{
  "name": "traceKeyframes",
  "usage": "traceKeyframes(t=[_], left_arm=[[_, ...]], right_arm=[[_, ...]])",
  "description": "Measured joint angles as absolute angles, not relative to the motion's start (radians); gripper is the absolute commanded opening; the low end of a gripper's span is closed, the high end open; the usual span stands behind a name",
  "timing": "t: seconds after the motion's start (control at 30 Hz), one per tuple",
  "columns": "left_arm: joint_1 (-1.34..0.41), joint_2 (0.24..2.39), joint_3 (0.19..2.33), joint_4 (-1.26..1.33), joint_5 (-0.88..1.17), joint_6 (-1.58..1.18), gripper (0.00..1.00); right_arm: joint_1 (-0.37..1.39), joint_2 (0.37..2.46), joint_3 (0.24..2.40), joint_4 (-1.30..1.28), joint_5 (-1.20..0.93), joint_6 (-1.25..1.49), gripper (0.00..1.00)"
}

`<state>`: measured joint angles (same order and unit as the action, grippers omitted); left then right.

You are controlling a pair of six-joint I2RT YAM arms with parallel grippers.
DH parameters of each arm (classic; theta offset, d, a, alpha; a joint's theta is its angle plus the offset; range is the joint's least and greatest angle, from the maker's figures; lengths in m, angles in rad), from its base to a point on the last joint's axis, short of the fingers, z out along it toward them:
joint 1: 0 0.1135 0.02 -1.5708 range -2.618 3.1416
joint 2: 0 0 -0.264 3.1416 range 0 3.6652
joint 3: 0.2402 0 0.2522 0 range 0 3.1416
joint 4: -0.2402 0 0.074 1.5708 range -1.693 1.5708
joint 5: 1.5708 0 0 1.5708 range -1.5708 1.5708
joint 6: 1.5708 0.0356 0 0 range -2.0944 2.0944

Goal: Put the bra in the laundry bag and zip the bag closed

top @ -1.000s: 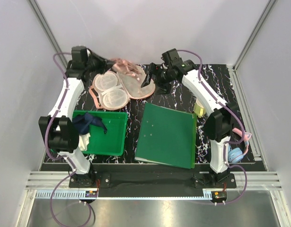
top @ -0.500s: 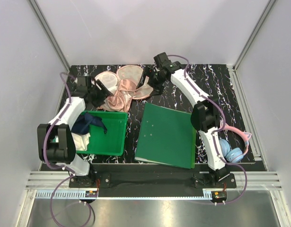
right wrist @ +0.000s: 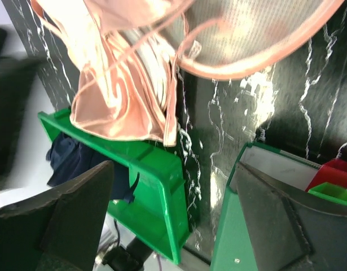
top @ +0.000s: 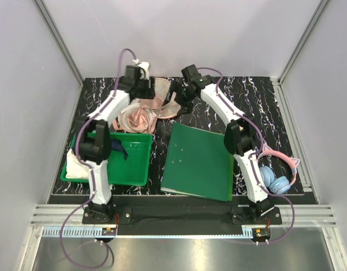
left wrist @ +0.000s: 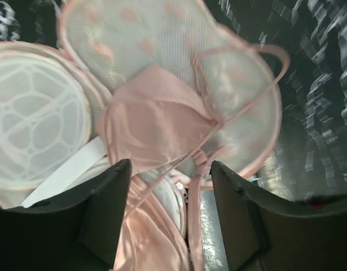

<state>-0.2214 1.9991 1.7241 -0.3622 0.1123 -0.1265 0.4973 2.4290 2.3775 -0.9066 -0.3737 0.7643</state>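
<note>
The bra's lower cup (top: 141, 120) hangs off the bag toward the green bin, so the robot's left gripper should raise the upper cup (top: 154, 103) for the right gripper to grab.
The laundry bag (left wrist: 134, 39) lies unzipped at the back of the table, its mesh halves spread flat (top: 168, 107). The salmon-pink bra (left wrist: 156, 121) rests partly on the bag's inside, and its other cup spills toward the green bin (top: 140, 119). My left gripper (left wrist: 170, 220) hovers open just above the bra, with straps passing below the gap and nothing gripped. My right gripper (right wrist: 173, 220) is open and empty, held above the table to the right of the bag (top: 181, 93). In the right wrist view the bra (right wrist: 122, 96) hangs over the bin's rim under the bag's lid (right wrist: 258, 34).
A green bin (top: 136, 169) holding a dark blue cloth (top: 114, 148) and a white cloth (top: 77, 161) sits front left. A green folder (top: 198, 161) lies in the middle front. Pink and blue headphones (top: 280, 180) lie by the right arm's base.
My left gripper opened and let go of the bra, which dropped onto the bag and table. The left arm also came down lower over the bag. The right gripper shifted slightly left.
</note>
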Motion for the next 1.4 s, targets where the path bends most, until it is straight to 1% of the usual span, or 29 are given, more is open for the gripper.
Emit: traceKeyframes(t=[0.03,0.07,0.23,0.33,0.37,0.47,0.53,0.63,0.67,0.73,0.9,1.13,1.3,1.37,1.4], left_arm=[[-0.242,2.030,1.734,-0.368,0.091,-0.100,0.71],[-0.270,2.062,1.739,-0.371,0.062,-0.068,0.72],[-0.350,2.117,1.739,-0.377,-0.083,0.035,0.72],[-0.361,2.117,1.739,-0.372,-0.128,0.054,0.74],[-0.359,2.117,1.739,-0.370,-0.136,0.055,0.77],[-0.350,2.118,1.739,-0.370,-0.150,0.054,0.81],[-0.345,2.122,1.747,-0.373,-0.173,0.046,0.81],[-0.332,2.141,1.777,-0.376,-0.184,0.014,0.74],[-0.326,2.151,1.795,-0.392,-0.174,-0.008,0.72],[-0.311,2.165,1.829,-0.413,-0.139,-0.055,0.72],[-0.223,2.178,1.872,-0.437,0.021,-0.191,0.76],[-0.105,2.210,1.892,-0.447,0.163,-0.347,0.75],[-0.086,2.287,1.917,-0.451,0.248,-0.421,0.70],[-0.092,2.318,1.921,-0.451,0.276,-0.446,0.60],[-0.094,2.333,1.927,-0.451,0.287,-0.458,0.52]], right_arm=[[0.497,2.429,2.380,-0.902,-0.366,0.765,0.87],[0.495,2.429,2.384,-0.896,-0.356,0.769,0.87],[0.468,2.428,2.370,-0.871,-0.351,0.776,0.88],[0.435,2.413,2.303,-0.849,-0.350,0.772,0.89],[0.426,2.405,2.274,-0.843,-0.350,0.771,0.89],[0.405,2.378,2.180,-0.816,-0.354,0.774,0.89],[0.403,2.357,2.119,-0.789,-0.361,0.781,0.89],[0.408,2.337,2.061,-0.755,-0.372,0.786,0.89],[0.410,2.332,2.048,-0.745,-0.377,0.786,0.89],[0.413,2.319,2.025,-0.729,-0.384,0.786,0.89],[0.413,2.279,1.992,-0.700,-0.387,0.786,0.89],[0.413,2.269,1.986,-0.669,-0.406,0.791,0.89],[0.413,2.269,1.982,-0.665,-0.413,0.799,0.89],[0.413,2.269,1.982,-0.661,-0.413,0.801,0.89],[0.413,2.269,1.982,-0.659,-0.414,0.802,0.89]])
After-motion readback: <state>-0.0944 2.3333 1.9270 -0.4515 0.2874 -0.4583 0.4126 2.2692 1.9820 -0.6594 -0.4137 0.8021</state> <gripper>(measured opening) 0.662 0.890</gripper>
